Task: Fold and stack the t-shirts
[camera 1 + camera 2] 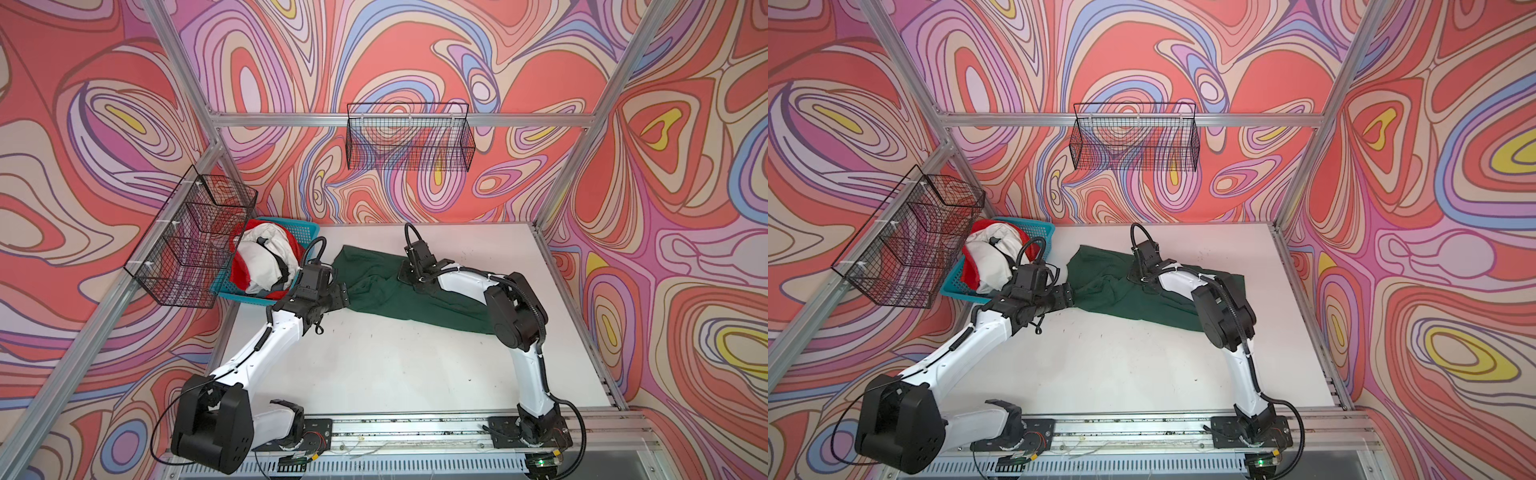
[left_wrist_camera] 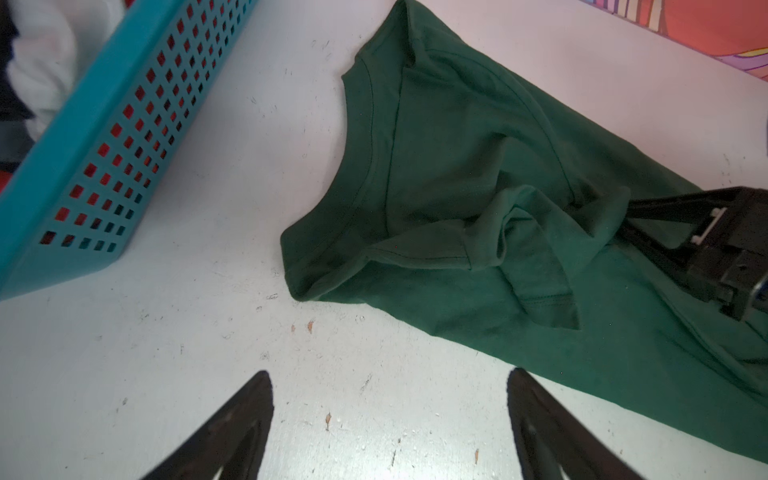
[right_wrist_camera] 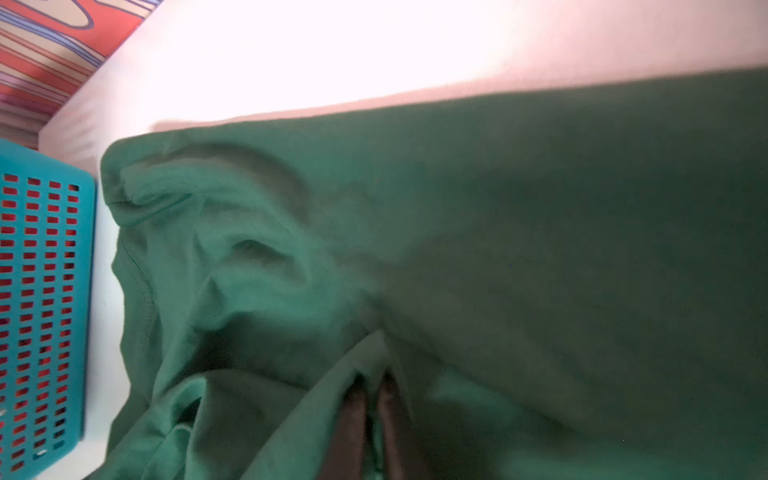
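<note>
My gripper will make the tucked-in sleeve (image 2: 532,240) spread into a broad flap over the t-shirt when it pulls, because a stitched hem (image 2: 552,303) sticks out of the twisted heap of cloth.
A dark green t-shirt (image 1: 415,299) (image 1: 1121,301) lies crumpled and stretched across the back half of the white table. Its collar (image 2: 365,137) faces the teal basket. My left gripper (image 1: 341,292) (image 1: 1070,296) (image 2: 388,374) stands open just above bare table, close to the shirt's left end and touching no cloth. My right gripper (image 1: 406,276) (image 1: 1136,276) (image 3: 374,376) is down on the middle of the shirt. Its jaws are nearly together with a raised fold of green cloth (image 3: 540,228) between them. White (image 1: 264,266) and red (image 1: 241,270) t-shirts are heaped in the basket.
The teal plastic basket (image 1: 232,291) (image 1: 957,291) (image 2: 83,145) (image 3: 41,166) stands at the table's back left corner. A black wire basket (image 1: 191,237) hangs on the left wall above it. Another (image 1: 409,137) hangs on the back wall. White table (image 1: 374,365) lies in front of the shirt.
</note>
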Tool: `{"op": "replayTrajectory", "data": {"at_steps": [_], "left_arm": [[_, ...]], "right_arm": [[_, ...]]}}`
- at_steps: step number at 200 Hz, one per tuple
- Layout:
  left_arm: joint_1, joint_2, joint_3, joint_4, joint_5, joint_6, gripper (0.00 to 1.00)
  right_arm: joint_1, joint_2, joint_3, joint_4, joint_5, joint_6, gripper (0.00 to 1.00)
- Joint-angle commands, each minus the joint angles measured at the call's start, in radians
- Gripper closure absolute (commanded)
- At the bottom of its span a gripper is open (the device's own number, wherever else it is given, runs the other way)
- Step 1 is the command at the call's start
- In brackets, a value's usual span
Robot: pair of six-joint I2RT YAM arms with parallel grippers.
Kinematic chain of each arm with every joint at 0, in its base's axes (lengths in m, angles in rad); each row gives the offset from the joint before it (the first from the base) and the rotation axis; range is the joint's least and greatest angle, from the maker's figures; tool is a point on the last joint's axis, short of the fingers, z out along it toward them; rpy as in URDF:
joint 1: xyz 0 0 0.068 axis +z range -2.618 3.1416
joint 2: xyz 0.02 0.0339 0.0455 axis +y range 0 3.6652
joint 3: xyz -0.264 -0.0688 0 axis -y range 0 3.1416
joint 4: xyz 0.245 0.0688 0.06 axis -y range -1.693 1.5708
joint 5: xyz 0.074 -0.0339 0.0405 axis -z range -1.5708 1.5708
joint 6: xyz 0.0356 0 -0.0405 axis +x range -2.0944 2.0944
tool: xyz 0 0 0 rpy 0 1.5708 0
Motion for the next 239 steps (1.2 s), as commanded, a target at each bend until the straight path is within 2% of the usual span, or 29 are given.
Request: {"op": "replayTrajectory", "data": {"at_steps": [1, 35, 67, 111, 138, 183, 225, 239], "left_arm": [[-0.011, 0.025, 0.042, 0.014, 0.046, 0.040, 0.14], [-0.034, 0.084, 0.080, -0.011, 0.104, 0.054, 0.18], [-0.128, 0.136, 0.111, 0.021, 0.136, 0.037, 0.19], [-0.254, 0.243, 0.148, 0.068, 0.136, 0.004, 0.19], [-0.266, 0.321, 0.183, 0.068, 0.127, 0.009, 0.21], [-0.267, 0.421, 0.248, 0.062, 0.048, 0.042, 0.23], [-0.267, 0.507, 0.302, 0.063, 0.013, 0.029, 0.32], [-0.266, 0.528, 0.318, 0.055, -0.022, 0.028, 0.41]], "right_arm": [[-0.011, -0.015, 0.027, -0.039, 0.022, -0.051, 0.62], [-0.014, -0.110, -0.023, -0.046, 0.042, -0.089, 0.38], [-0.015, -0.259, -0.118, -0.065, 0.105, -0.118, 0.25], [-0.023, -0.479, -0.302, -0.073, 0.159, -0.111, 0.19], [-0.025, -0.602, -0.425, -0.074, 0.175, -0.097, 0.19], [-0.025, -0.788, -0.603, -0.077, 0.201, -0.067, 0.20], [-0.025, -0.880, -0.716, -0.076, 0.214, -0.029, 0.22], [-0.026, -0.887, -0.734, -0.081, 0.215, -0.023, 0.22]]}}
